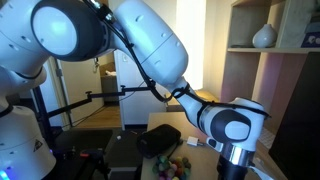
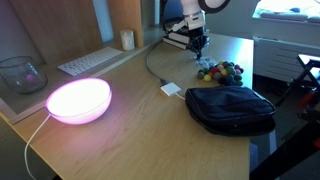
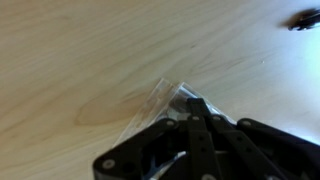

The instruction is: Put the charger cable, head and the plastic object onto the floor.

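The plastic object's thin corner [image 3: 176, 92] is at my gripper's fingers, so I should back away upward and come down over one of the object's round pockets before I carry it.
My gripper [image 3: 196, 106] is shut, and a clear, crinkled plastic object [image 3: 160, 102] is pinched at its fingertips, just above the pale tabletop. In an exterior view the gripper [image 2: 197, 42] points down over the far end of the table. The small white head [image 2: 172, 89] lies mid-table. Its thin charger cable [image 2: 152, 62] runs away from it toward the back. A strip of light brown floor [image 1: 88, 112] shows behind the arm.
A black pouch [image 2: 232, 108] lies near the head, with a cluster of coloured balls [image 2: 222, 72] beyond it. A glowing pink lamp [image 2: 78, 100], a glass bowl [image 2: 20, 72], a keyboard [image 2: 88, 62] and a cup [image 2: 127, 39] stand along the other side.
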Available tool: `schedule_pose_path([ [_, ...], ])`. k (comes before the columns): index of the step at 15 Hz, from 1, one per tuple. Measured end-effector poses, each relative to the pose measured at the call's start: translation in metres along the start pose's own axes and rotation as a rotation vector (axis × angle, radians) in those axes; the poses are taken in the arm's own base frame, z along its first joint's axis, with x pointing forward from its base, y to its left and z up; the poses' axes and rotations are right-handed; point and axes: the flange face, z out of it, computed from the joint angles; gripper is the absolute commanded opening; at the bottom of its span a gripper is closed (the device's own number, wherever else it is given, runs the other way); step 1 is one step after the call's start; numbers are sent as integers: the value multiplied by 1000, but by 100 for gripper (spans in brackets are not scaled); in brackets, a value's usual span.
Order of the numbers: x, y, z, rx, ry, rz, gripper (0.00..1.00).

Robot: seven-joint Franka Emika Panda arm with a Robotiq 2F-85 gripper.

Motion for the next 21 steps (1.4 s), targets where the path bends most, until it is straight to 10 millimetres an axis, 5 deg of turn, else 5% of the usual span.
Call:
schedule_pose_path([
  [10, -7, -43, 17, 84, -16, 52, 0],
  [14, 3, 2, -26, -2, -155, -22, 0],
  [18, 42, 73, -85, -108, -272, -158, 0],
  [21, 63, 102, -95, -159, -256, -204, 0],
])
